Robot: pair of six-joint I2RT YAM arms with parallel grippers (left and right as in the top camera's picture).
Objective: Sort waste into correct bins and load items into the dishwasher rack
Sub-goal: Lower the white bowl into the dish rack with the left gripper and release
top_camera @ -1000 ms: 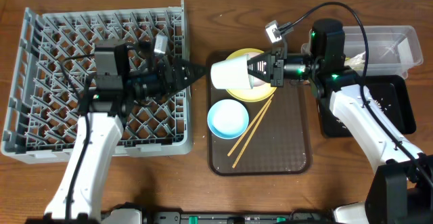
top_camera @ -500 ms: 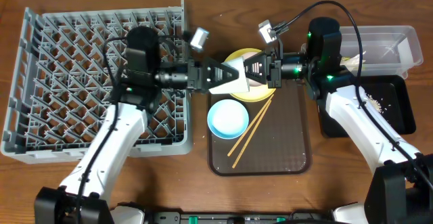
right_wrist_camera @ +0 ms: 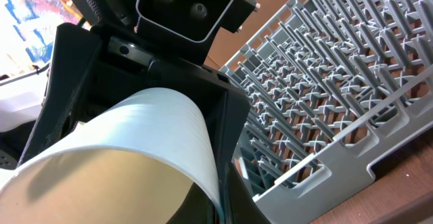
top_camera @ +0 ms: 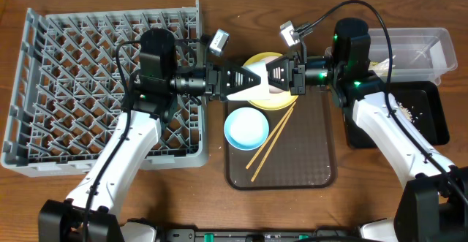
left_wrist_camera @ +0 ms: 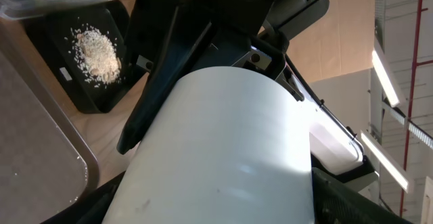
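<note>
My right gripper is holding the white cup by its rim [top_camera: 266,82] across from the dishwasher rack, so my left gripper should grab the cup's other end [top_camera: 238,94] and load it.
The white cup [top_camera: 246,82] hangs in the air between my two grippers, above the far edge of the brown tray; it fills the left wrist view [left_wrist_camera: 223,149] and the right wrist view [right_wrist_camera: 135,136]. My right gripper [top_camera: 276,77] is shut on its rim, one finger inside and one outside [right_wrist_camera: 223,204]. My left gripper [top_camera: 254,82] is open, its fingers spread around the cup's other end [left_wrist_camera: 210,210]. The yellow plate [top_camera: 274,101], the light-blue bowl [top_camera: 246,128] and the chopsticks [top_camera: 270,140] lie on the tray. The grey dishwasher rack [top_camera: 44,125] is at the left.
The brown serving tray [top_camera: 314,161] sits mid-table. The clear tub [top_camera: 420,48] is at the far right, with the black tray [top_camera: 431,118] in front of it. Rice scraps [left_wrist_camera: 98,51] lie in the black tray. The rack's pegs [right_wrist_camera: 325,82] show behind the white cup.
My left arm swung right from over the rack and brought its open fingers around the white cup. My right gripper has held the cup nearly still.
</note>
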